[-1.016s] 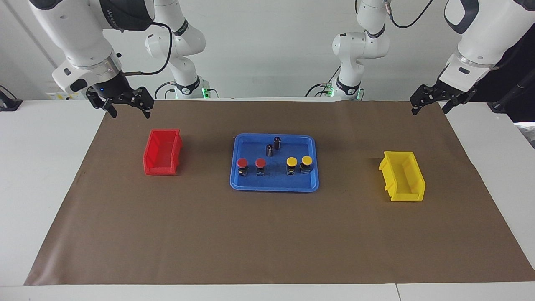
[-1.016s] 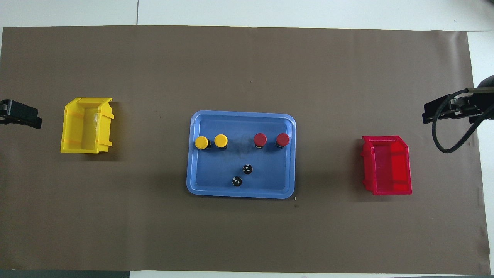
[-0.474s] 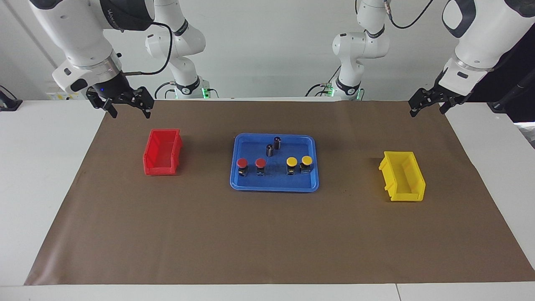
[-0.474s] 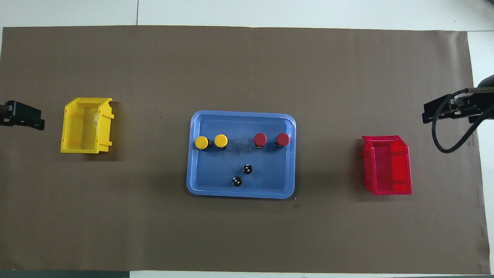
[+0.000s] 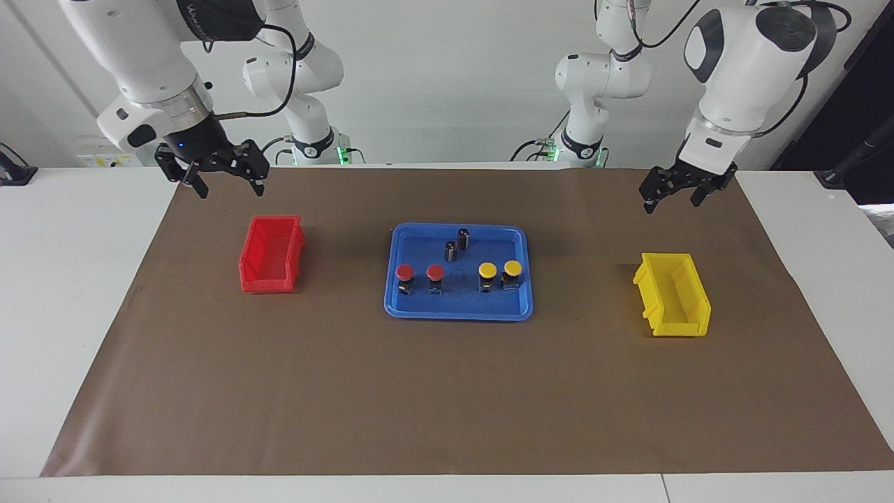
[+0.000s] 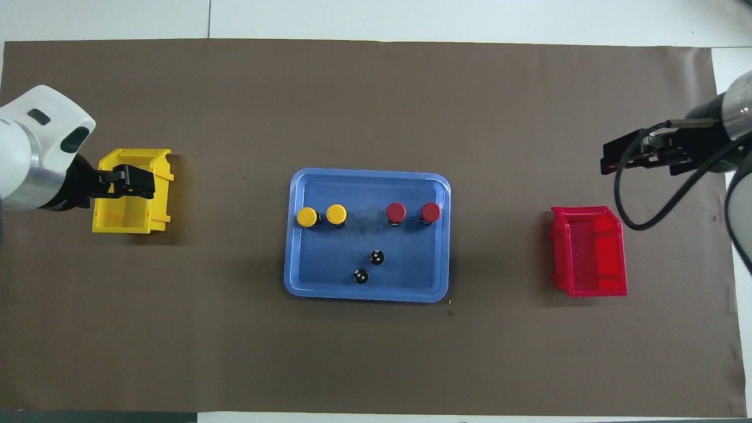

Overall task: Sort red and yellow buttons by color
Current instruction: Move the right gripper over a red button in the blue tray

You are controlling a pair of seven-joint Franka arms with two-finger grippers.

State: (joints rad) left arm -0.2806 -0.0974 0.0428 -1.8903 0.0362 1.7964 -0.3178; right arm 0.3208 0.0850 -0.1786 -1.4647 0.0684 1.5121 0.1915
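I expect the base to come up with the cap in one piece when I lift the yellow button (image 6: 307, 216), because the dark base (image 6: 319, 220) sits tightly under its cap.
Two red buttons (image 5: 404, 272) (image 5: 435, 272) and two yellow buttons (image 5: 487, 270) (image 5: 513, 267) stand in a row in the blue tray (image 5: 457, 316). In the overhead view the reds (image 6: 396, 211) (image 6: 430, 212) are toward the right arm's end and the yellows (image 6: 306, 217) (image 6: 336, 214) toward the left arm's end. My left gripper (image 5: 672, 199) (image 6: 132, 181) is open, empty and raised over the mat by the yellow bin. My right gripper (image 5: 227, 180) (image 6: 617, 160) is open, empty and raised over the mat by the red bin.
A red bin (image 5: 269, 283) (image 6: 590, 291) sits toward the right arm's end and a yellow bin (image 5: 681, 325) (image 6: 129, 226) toward the left arm's end; both hold nothing. Two dark capless cylinders (image 5: 450, 250) (image 5: 463, 238) stand in the tray, nearer to the robots than the buttons. A brown mat (image 5: 447, 405) covers the table.
My left gripper has swung in from the table's end toward the middle, now over the yellow bin's area. My right gripper has shifted slightly toward the middle. The buttons have not moved.
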